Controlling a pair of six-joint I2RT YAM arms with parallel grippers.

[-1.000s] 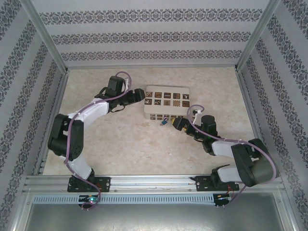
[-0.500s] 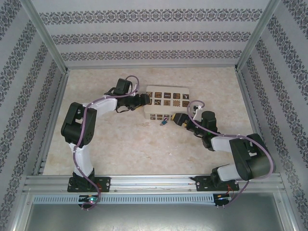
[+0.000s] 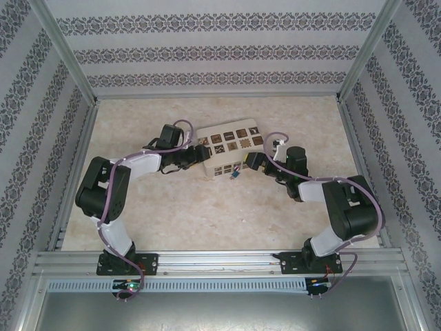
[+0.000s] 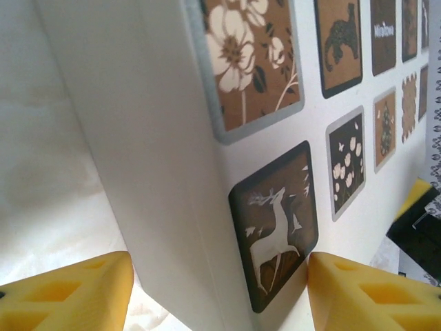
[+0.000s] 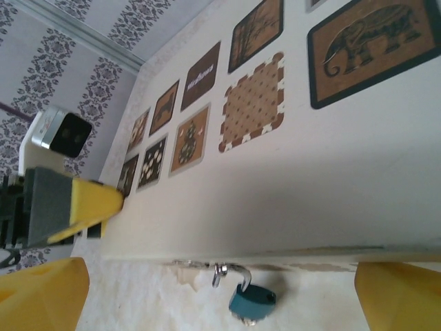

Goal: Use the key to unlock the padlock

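Observation:
The box's front (image 3: 222,169) slants away from my right gripper, so next I turn the box and steady its end before my right gripper takes the padlock (image 3: 235,173).
The tiny blue padlock (image 3: 234,175) (image 5: 251,303) hangs by its silvery shackle (image 5: 238,274) from a hasp on the front of the cream patterned box (image 3: 227,141) (image 5: 310,172). My left gripper (image 3: 199,154) (image 4: 220,276) is shut on the box's left end, one yellow finger (image 4: 372,296) on the top face and the other (image 4: 65,296) beside the end wall. My right gripper (image 3: 250,163) (image 5: 222,272) stands wide open at the box's right front corner. The padlock lies between its fingers, untouched. The key is out of view.
Patterned walls and aluminium posts (image 3: 69,62) close in the table on three sides. A metal rail (image 3: 220,261) runs along the near edge by the arm bases. Marbled tabletop (image 3: 207,214) lies between the box and the rail.
The box has turned, its right end swinging toward the back wall. My left gripper has narrowed onto the box's left end. My right gripper has moved in closer to the box's right front corner.

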